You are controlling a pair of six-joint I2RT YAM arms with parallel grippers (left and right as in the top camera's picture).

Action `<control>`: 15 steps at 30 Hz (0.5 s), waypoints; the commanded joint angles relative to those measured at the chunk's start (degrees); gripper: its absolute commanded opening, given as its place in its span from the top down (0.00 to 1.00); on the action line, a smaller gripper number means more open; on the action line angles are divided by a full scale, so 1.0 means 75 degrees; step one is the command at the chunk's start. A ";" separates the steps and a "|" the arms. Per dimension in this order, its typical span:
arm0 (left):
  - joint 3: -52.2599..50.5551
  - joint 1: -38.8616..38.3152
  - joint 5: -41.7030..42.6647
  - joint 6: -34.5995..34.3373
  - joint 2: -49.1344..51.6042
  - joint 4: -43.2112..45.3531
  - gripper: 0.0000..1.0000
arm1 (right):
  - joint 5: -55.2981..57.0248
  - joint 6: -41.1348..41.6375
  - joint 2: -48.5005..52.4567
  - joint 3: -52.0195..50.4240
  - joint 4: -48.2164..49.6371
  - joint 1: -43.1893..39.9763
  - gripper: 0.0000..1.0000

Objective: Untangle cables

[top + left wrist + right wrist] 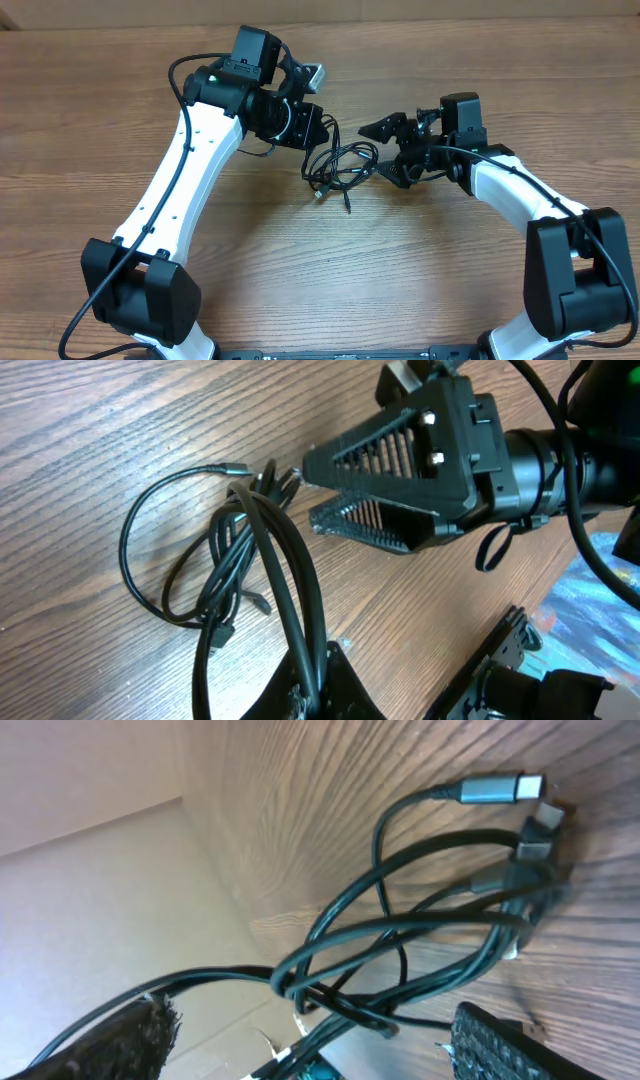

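Next, I grip the cables' far loops (369, 157) with my right gripper and pull apart with both, as cables bunch in a knot (327, 178) below my left gripper's cable pieces.
The cables (340, 165) form a tangled bundle of thin black cords on the wood table between the two arms. My left gripper (320, 135) is shut on two strands of the cables (240, 550), pinched at its fingertips (330, 680) at the bottom of the left wrist view. My right gripper (378, 152) stands open at the bundle's right side, and the same gripper (310, 490) points at the plugs. In the right wrist view the cables (420, 940) pass between its spread fingers (510, 1045), knotted in the middle, with silvery plugs (500, 788) lying on the table.
The wooden table (300, 260) stretches to a far edge (400, 15) behind both grippers. A blue patterned thing (600, 590) lies beyond the table edge in the left wrist view. The two grippers are close together over the bundle.
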 commanded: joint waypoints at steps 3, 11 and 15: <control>-0.0061 -0.0373 0.0361 -0.0073 0.0070 -0.0020 0.96 | 0.0944 0.1218 0.0411 0.0087 0.0364 0.0635 0.14; -0.0061 -0.0408 0.0449 -0.0111 0.0070 -0.0117 0.96 | 0.1824 0.2215 0.1046 0.0087 0.1550 0.0702 0.39; -0.0061 -0.0373 0.0347 -0.0108 0.0070 -0.0117 0.96 | 0.1373 0.0586 0.1078 0.0087 0.1253 0.0702 0.89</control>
